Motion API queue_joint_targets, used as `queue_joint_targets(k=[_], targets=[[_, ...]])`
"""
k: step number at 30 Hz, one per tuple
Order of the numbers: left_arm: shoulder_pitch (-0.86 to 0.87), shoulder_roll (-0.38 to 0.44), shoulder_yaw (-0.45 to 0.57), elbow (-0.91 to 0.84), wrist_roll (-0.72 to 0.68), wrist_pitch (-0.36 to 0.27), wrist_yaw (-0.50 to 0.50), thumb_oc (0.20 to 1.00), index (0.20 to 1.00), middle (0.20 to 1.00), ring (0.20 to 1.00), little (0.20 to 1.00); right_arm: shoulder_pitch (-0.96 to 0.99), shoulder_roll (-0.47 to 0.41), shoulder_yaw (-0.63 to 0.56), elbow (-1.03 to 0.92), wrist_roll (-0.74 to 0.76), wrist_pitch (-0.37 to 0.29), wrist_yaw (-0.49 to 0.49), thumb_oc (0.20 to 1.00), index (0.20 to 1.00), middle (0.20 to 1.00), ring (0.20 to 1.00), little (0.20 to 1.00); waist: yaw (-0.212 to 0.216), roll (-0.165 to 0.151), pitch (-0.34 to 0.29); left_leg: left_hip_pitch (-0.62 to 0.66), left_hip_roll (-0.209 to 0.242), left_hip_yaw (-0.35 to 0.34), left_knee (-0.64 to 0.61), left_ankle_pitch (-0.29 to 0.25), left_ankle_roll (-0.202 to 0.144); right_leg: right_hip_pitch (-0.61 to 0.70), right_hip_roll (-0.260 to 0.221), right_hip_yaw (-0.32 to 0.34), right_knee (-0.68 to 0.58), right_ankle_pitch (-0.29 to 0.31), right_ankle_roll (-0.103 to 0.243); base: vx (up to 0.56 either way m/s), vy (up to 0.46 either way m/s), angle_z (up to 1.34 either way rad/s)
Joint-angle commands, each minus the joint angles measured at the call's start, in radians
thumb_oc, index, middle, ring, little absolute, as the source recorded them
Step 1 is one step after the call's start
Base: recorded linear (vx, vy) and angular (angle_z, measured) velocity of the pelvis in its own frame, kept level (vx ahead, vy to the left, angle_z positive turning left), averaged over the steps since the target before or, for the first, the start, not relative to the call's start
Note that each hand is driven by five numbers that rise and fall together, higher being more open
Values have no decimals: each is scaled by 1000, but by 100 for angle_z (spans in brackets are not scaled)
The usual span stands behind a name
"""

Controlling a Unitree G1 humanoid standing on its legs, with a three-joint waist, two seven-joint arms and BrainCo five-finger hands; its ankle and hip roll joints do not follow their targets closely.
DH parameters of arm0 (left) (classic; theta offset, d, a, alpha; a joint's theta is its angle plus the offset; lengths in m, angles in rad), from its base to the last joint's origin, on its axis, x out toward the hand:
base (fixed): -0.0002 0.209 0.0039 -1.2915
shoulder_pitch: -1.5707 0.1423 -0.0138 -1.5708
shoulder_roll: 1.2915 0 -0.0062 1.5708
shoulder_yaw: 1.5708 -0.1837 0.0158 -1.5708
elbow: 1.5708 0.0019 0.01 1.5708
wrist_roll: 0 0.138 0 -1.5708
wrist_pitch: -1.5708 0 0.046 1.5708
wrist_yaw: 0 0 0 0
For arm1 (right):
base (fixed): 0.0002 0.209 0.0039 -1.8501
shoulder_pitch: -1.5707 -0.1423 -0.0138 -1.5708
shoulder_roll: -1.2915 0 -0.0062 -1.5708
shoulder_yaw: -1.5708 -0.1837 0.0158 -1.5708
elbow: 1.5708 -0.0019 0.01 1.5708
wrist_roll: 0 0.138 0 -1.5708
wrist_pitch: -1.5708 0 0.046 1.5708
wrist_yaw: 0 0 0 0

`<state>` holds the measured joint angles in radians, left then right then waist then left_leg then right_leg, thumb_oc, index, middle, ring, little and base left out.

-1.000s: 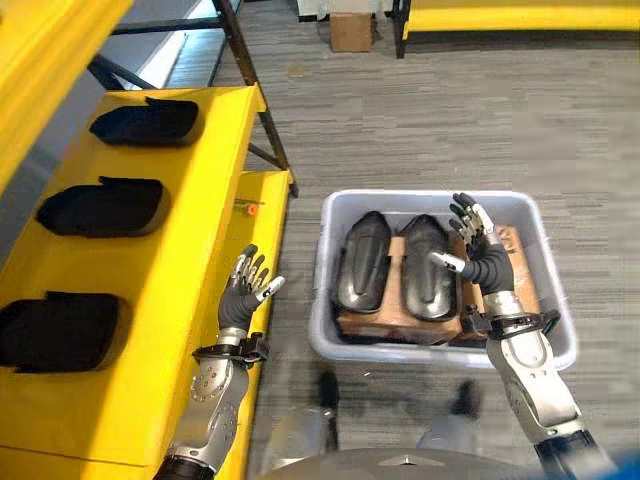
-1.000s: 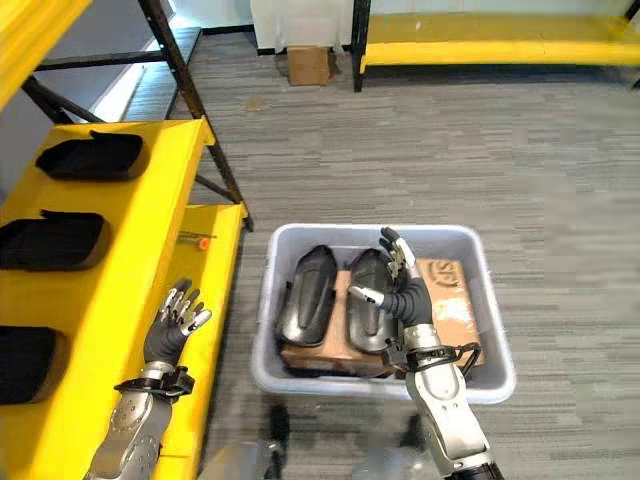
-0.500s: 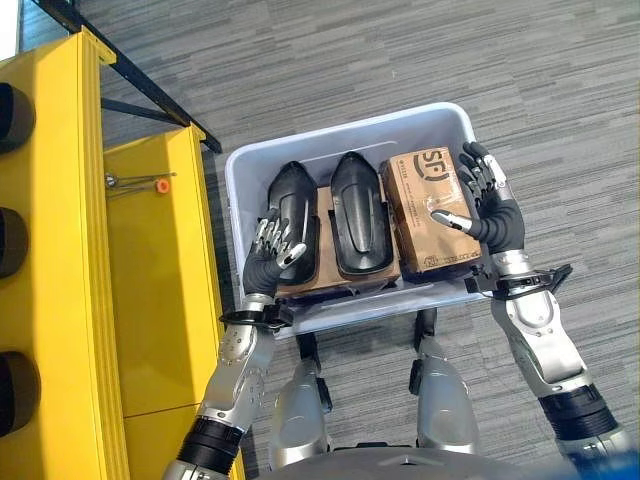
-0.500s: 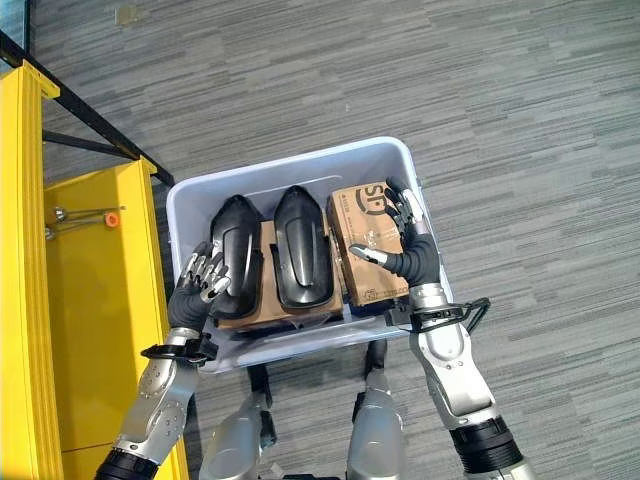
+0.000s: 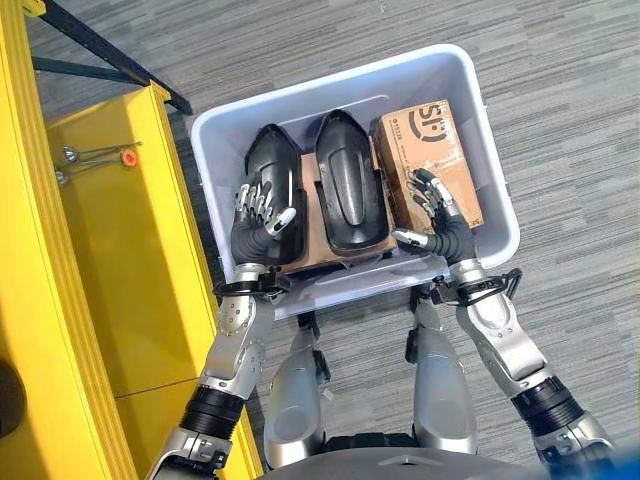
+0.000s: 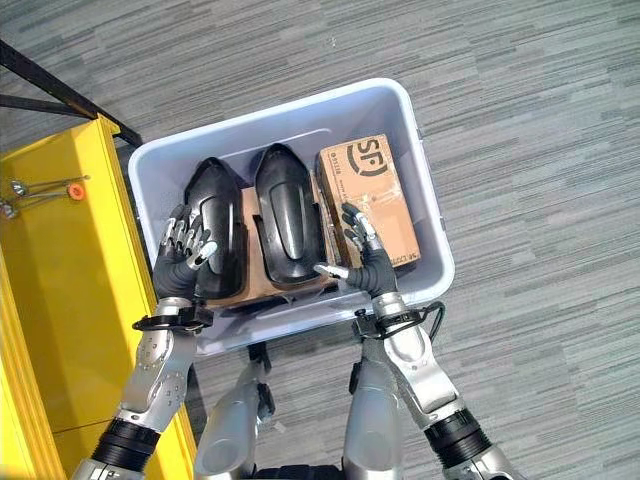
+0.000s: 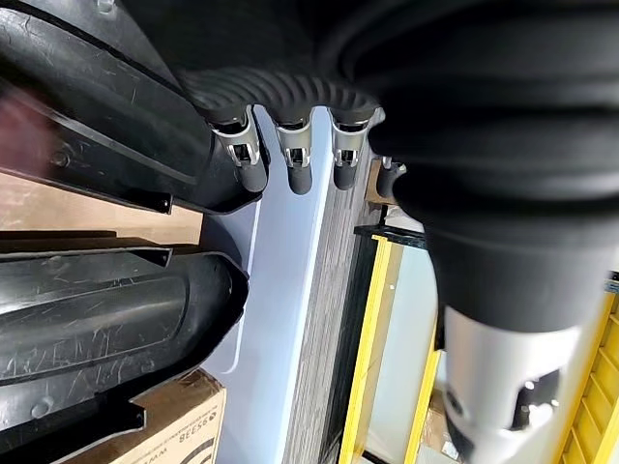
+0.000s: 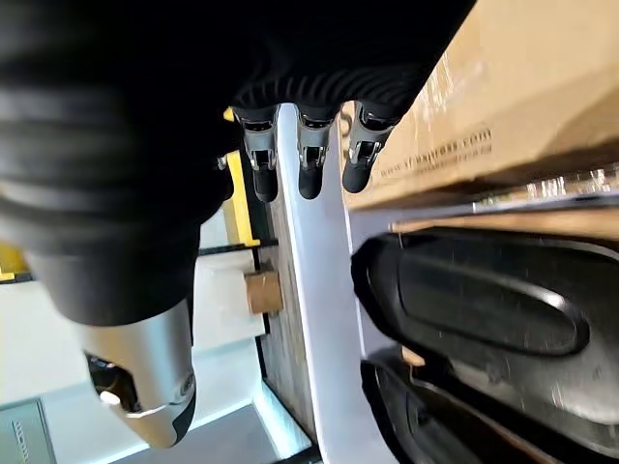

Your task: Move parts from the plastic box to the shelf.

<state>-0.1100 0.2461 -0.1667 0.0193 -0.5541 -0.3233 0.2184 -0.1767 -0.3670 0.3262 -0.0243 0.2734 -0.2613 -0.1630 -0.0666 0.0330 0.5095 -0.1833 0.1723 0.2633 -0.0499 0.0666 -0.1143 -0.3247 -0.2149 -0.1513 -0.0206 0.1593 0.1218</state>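
Note:
The middle part (image 5: 350, 185) will stay stiff and keep its tray shape when the robot carries it by one side, because raised sides (image 5: 384, 205) wrap around a moulded bottom.
A grey plastic box (image 5: 490, 180) sits on the floor in front of me. Inside lie two black moulded parts, a left one (image 5: 268, 180) and a middle one (image 5: 345, 180), on brown cardboard, beside a brown carton (image 5: 432, 150) at the right. My left hand (image 5: 258, 222) hovers open over the left part's near end, fingers spread. My right hand (image 5: 443, 225) is open over the carton's near edge, thumb pointing toward the middle part. Neither hand holds anything. The left wrist view shows straight fingers (image 7: 290, 155) over the black parts; the right wrist view shows fingers (image 8: 308, 155) above the carton (image 8: 522, 87).
The yellow shelf (image 5: 110, 260) runs along the left, with a small orange-tipped tool (image 5: 100, 155) on its lower level. A dark metal brace (image 5: 110, 55) crosses behind it. Striped grey floor (image 5: 570, 110) surrounds the box.
The camera has tilted further down, so the box sits higher and larger in view. Both hands have come lower and closer over the box's near end, still open.

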Motion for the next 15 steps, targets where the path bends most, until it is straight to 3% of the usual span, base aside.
queue_joint_targets(k=[1, 15], targets=[[17, 19, 14, -68, 58, -73, 13, 1000, 1000, 1000, 1000, 1000, -28, 5, -16, -35, 12, -46, -20, 1000, 1000, 1000, 1000, 1000, -5, -24, -59, -6, 16, -32, 76, -35, -4, -72, -67, 60, 163, -44, 41, 0, 0, 0], [9, 22, -8, -71, 56, -68, 15, 1000, 1000, 1000, 1000, 1000, -73, 21, 20, 35, 15, -40, -32, 1000, 1000, 1000, 1000, 1000, 3, -16, -41, -33, -2, -40, 77, -36, 0, -90, -74, 62, 153, -33, 40, -1, 2, 0]])
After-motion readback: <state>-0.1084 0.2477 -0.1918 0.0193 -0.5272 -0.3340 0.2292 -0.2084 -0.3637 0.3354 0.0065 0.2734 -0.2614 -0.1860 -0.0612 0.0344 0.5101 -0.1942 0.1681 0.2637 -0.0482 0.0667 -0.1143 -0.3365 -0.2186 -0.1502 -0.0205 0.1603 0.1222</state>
